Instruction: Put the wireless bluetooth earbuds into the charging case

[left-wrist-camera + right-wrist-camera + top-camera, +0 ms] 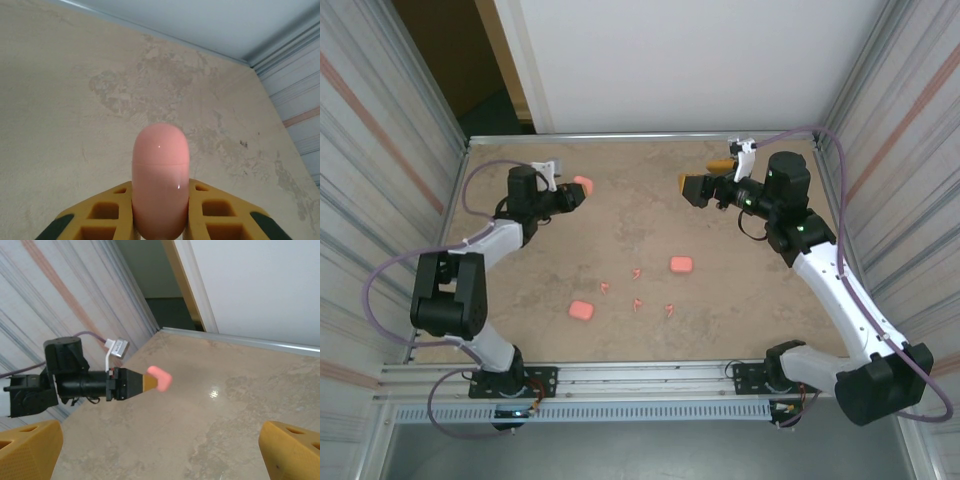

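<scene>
I should keep lowering the held case with my left gripper until it meets the table, then let go, as it hangs over an open patch clear of the earbuds.
My left gripper is shut on a pink charging case, which stands lengthwise between the yellow fingers with its lid seam showing. From above, that case hangs over the far left of the table. My right gripper is open and holds nothing, raised at the far right and facing the left one. Its view shows the left gripper with the held case. Several tiny pink earbuds lie scattered near the table's middle.
Two more pink cases lie on the table, one right of centre and one at the near left. Striped curtains close both sides. A white panel stands behind the far edge, with a dark gap at its left.
</scene>
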Robot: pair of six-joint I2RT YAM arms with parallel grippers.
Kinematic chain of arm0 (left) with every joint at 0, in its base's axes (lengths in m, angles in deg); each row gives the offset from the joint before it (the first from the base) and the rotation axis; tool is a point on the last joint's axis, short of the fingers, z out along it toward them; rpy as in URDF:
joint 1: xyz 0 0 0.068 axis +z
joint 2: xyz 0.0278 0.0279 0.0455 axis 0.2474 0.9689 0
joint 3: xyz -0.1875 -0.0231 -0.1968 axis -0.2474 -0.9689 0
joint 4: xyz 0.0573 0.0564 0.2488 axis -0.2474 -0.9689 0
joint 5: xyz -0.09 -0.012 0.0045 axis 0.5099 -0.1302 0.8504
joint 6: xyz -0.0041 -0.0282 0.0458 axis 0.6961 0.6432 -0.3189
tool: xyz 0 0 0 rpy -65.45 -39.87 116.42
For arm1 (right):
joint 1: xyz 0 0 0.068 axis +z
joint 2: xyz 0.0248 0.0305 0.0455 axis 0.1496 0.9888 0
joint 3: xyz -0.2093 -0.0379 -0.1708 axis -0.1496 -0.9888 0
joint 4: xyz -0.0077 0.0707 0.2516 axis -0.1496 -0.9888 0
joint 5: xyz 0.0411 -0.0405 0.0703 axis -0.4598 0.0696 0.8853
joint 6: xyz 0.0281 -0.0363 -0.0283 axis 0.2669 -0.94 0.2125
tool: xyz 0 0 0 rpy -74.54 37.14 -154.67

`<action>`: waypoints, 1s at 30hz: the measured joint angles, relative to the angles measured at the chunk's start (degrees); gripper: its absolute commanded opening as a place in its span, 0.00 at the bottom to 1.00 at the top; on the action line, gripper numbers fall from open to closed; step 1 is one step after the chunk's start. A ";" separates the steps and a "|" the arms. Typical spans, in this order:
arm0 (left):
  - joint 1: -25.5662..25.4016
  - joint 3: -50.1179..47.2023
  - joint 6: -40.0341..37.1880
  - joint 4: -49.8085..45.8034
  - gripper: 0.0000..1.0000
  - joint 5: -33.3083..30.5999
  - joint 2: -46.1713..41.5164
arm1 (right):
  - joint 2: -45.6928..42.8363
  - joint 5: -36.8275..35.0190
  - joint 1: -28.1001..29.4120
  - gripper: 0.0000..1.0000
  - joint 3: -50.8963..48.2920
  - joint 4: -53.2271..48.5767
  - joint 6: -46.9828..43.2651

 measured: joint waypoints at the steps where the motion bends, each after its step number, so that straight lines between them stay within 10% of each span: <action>1: 0.17 0.48 0.04 -0.46 0.00 0.20 0.68 | -0.11 -0.07 0.00 0.99 0.00 -0.15 -0.02; 30: 0.66 7.02 0.07 -8.50 0.10 1.44 15.98 | -0.09 -1.20 0.00 0.99 0.00 -2.10 -1.31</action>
